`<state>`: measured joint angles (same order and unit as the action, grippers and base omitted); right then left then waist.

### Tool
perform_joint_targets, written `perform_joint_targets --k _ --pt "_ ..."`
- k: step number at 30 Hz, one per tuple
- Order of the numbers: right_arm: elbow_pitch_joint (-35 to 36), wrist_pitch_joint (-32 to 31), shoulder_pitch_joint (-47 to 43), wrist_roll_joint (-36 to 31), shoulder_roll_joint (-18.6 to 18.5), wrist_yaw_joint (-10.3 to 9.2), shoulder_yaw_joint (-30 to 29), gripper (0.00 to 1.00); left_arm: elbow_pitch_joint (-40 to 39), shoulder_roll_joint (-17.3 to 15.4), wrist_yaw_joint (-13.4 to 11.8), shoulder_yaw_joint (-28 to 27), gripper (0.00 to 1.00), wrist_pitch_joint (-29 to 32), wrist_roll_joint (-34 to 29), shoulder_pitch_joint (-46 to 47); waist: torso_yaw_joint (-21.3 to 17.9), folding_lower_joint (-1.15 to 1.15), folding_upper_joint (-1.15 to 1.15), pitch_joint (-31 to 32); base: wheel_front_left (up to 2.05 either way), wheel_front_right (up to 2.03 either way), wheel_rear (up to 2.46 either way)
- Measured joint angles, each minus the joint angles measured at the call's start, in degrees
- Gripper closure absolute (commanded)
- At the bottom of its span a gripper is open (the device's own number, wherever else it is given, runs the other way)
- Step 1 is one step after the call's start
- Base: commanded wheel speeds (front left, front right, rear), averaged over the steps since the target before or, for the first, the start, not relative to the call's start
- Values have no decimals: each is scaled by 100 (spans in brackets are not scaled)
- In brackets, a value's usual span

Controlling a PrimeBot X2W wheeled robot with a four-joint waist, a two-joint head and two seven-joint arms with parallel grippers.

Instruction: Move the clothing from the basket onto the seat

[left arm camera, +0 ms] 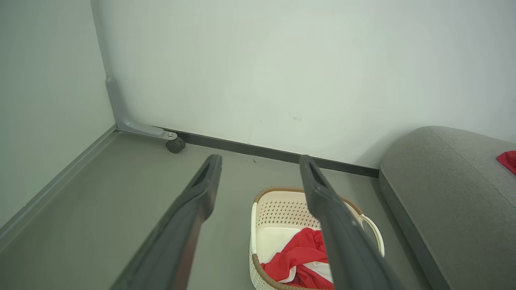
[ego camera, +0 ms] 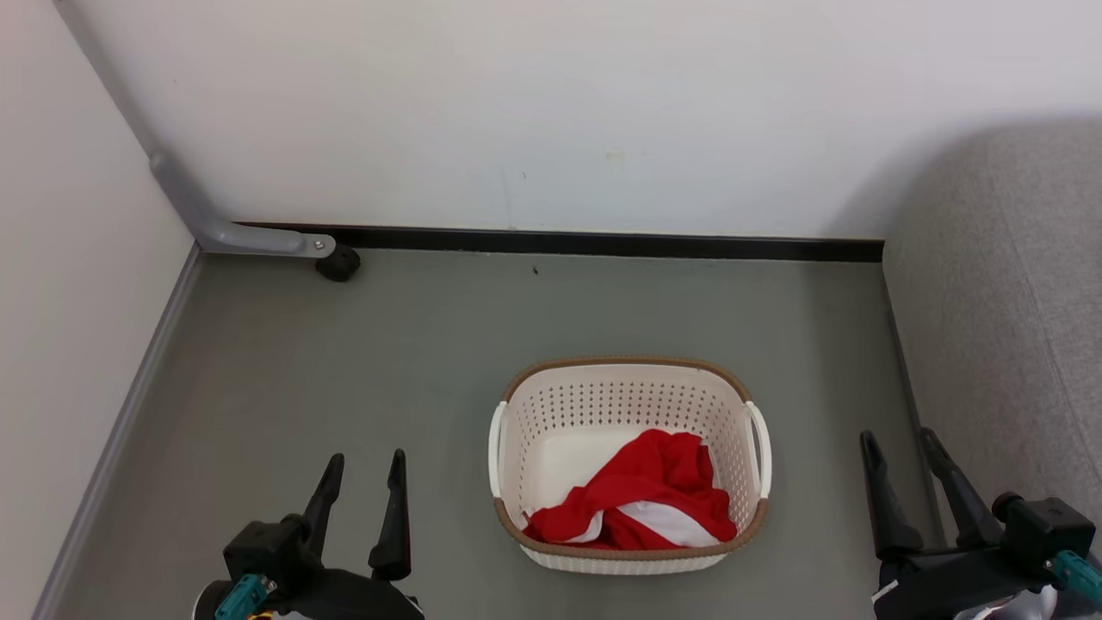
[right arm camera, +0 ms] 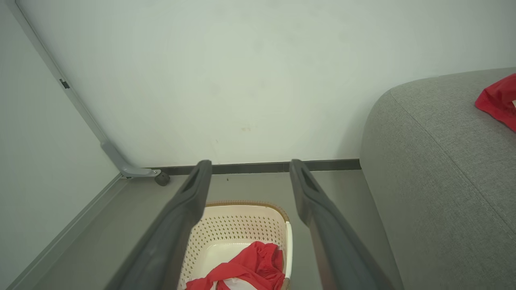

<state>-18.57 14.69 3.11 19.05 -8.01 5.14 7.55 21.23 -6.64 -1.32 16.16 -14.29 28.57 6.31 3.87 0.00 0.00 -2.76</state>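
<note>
The red-and-white clothing (ego camera: 648,494) should come up in one piece and leave the basket empty when I lift it, because the basket's clear cream-white bottom (ego camera: 570,458) shows beside the clothing's connected heap.
The cream-white basket (ego camera: 628,405) with a brown rim stands on the grey floor, and red-and-white clothing (ego camera: 641,504) lies bunched in its near right part. My left gripper (ego camera: 366,465) is open at the lower left, well left of the basket. At the lower right my right gripper (ego camera: 900,443) is open too, between the basket and the grey seat (ego camera: 1007,301). Both hold nothing. Another red piece of clothing (right arm camera: 500,100) lies on the seat (right arm camera: 443,169). The left wrist view shows the basket (left arm camera: 278,209), clothing (left arm camera: 298,257) and the seat (left arm camera: 451,193).
A white wall with a dark skirting (ego camera: 603,244) closes the back. A grey metal leg with a black caster (ego camera: 337,263) stands in the far left corner beside a white panel. Bare grey floor (ego camera: 344,362) surrounds the basket.
</note>
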Motion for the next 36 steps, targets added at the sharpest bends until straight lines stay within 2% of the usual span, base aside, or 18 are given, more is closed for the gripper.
perform_joint_targets --k 20,30,36 --pt "222 0 509 -166 278 100 287 0 -247 -65 144 568 0 168 -569 889 -547 1 0 -1171 0 0 0" --pt "327 0 957 -197 381 126 499 0 -245 -270 189 836 0 656 -1000 1561 -876 1 1 -1868 0 0 0" --pt "341 0 1217 -186 433 144 577 0 -177 -353 191 1120 0 1174 -1400 2128 -1110 1 1 -2356 0 0 0"
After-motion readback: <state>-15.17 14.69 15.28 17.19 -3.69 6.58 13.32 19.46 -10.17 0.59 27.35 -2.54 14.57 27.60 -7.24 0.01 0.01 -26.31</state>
